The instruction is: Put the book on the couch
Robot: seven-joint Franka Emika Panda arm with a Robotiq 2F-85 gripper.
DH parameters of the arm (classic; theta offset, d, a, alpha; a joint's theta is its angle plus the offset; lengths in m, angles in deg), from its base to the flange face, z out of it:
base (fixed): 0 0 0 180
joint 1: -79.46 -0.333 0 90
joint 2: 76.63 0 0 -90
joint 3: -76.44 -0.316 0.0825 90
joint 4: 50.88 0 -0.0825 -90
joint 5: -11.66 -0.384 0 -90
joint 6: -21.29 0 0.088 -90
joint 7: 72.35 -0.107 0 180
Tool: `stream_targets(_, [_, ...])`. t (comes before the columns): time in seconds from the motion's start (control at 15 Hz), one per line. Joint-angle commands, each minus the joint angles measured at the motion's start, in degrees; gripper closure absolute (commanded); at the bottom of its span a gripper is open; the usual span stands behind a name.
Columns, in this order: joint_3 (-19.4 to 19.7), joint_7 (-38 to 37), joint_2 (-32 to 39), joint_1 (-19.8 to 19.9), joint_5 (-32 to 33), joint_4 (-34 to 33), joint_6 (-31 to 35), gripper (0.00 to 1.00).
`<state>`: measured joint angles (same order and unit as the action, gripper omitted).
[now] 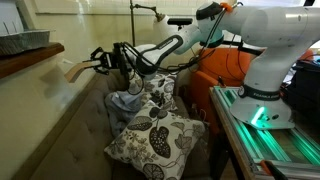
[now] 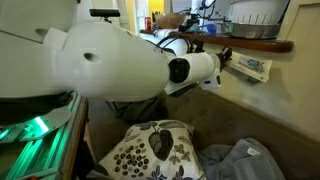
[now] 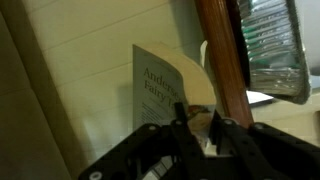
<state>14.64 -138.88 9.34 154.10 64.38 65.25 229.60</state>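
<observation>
The book is just below the wooden ledge and high over the couch. So I should bring it down with my gripper, away from the ledge and onto the couch's back edge [image 2: 255,110].
My gripper [image 1: 108,60] is shut on the book [image 1: 76,70], whose tan back shows in an exterior view. I hold it in the air just below the wooden ledge, above the taupe couch [image 1: 88,135]. In an exterior view the book [image 2: 251,68] sticks out past the gripper [image 2: 226,58], under the ledge, with the couch [image 2: 232,118] below. In the wrist view the book's pale cover with printed title [image 3: 158,88] stands upright between the fingers [image 3: 197,125].
A wooden ledge [image 1: 30,57] [image 2: 255,45] [image 3: 222,55] carries a grey tray [image 1: 24,42] [image 3: 270,45]. Leaf-patterned pillows [image 1: 152,135] [image 2: 150,150] and a grey cloth [image 2: 240,160] lie on the couch. An orange armchair [image 1: 225,65] stands behind.
</observation>
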Motion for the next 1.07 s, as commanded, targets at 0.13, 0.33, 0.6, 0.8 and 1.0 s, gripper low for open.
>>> stream_targets(0.13, [7.95,-17.03,0.00,-2.72,8.52,-6.15,3.23,0.94])
stream_targets(0.33, [12.17,-23.75,0.03,-3.71,10.28,-8.28,4.69,0.94])
stream_targets(0.6, [13.34,-32.52,0.04,-5.48,15.04,-11.66,7.17,0.94])
stream_targets(0.8, [11.69,-40.41,0.01,-6.37,16.27,-14.47,9.97,0.94])
stream_targets(1.0, [12.62,-34.01,-0.21,-5.32,13.33,-11.63,7.13,0.76])
